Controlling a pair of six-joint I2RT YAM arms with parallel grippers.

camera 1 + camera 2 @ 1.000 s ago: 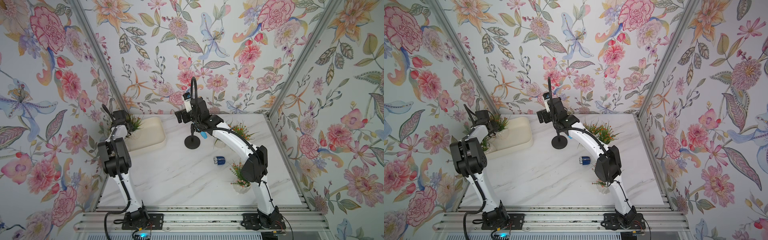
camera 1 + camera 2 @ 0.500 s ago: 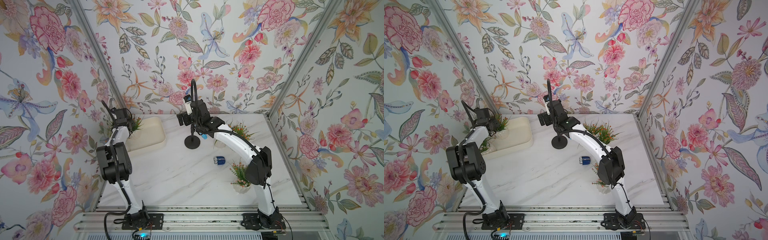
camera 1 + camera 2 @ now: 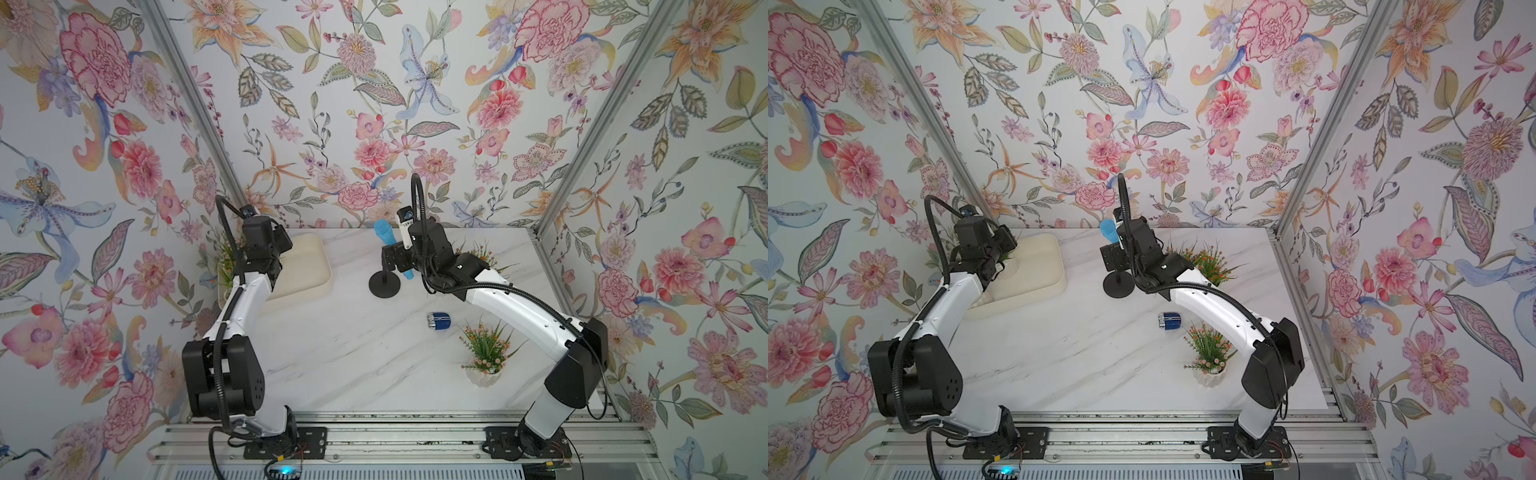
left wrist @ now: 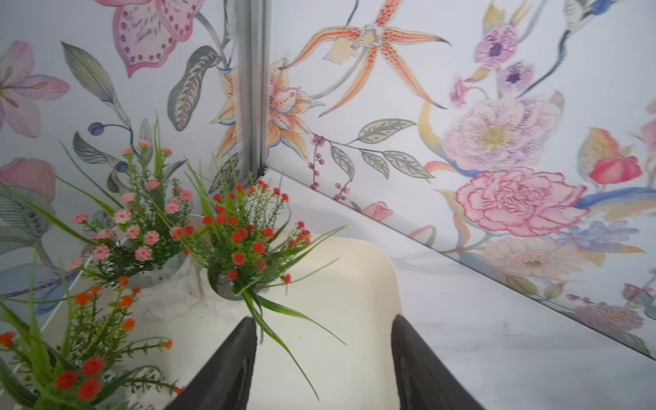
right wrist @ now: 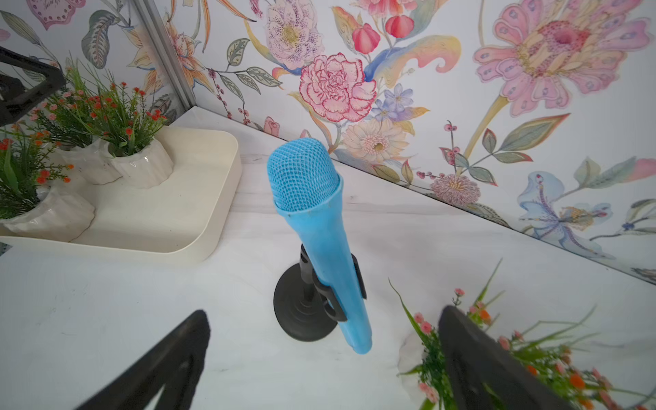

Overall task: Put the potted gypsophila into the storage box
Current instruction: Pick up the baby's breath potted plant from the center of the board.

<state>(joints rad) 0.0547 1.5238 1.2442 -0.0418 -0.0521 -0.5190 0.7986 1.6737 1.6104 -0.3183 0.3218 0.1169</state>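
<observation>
I keep my left gripper moving open to the front gypsophila's white pot (image 3: pixel 483 377) and close it there, since the front gypsophila stands upright, clear of the blue can (image 3: pixel 438 321).
The cream storage box (image 3: pixel 309 266) (image 3: pixel 1040 266) (image 5: pixel 198 198) lies at the far left of the table. Three potted gypsophila stand in its left end: a red-flowered one (image 4: pixel 241 245) (image 5: pixel 140 161), a pink one (image 4: pixel 142 227) and an orange one (image 4: pixel 88 340). My left gripper (image 4: pixel 323 337) hangs open over the box floor, just in front of the red one, with only a loose leaf between its fingers. Another gypsophila (image 3: pixel 486 353) (image 3: pixel 1208 357) stands at the near right. More (image 3: pixel 1204 257) (image 5: pixel 426 351) stand beside my right gripper (image 5: pixel 326 312), which is open and holds nothing.
A blue microphone (image 5: pixel 312 213) (image 3: pixel 384 239) leans on a black round-based stand (image 3: pixel 384 284) mid-table, right in front of the right gripper. A small blue can (image 3: pixel 439 321) (image 3: pixel 1170 322) lies on its side near the front plant. Papered walls close in the back and both sides.
The left gripper has opened and drawn back from the red-flowered pot, which now stands free in the box. The right wrist has shifted right and nearer, toward the plants behind it.
</observation>
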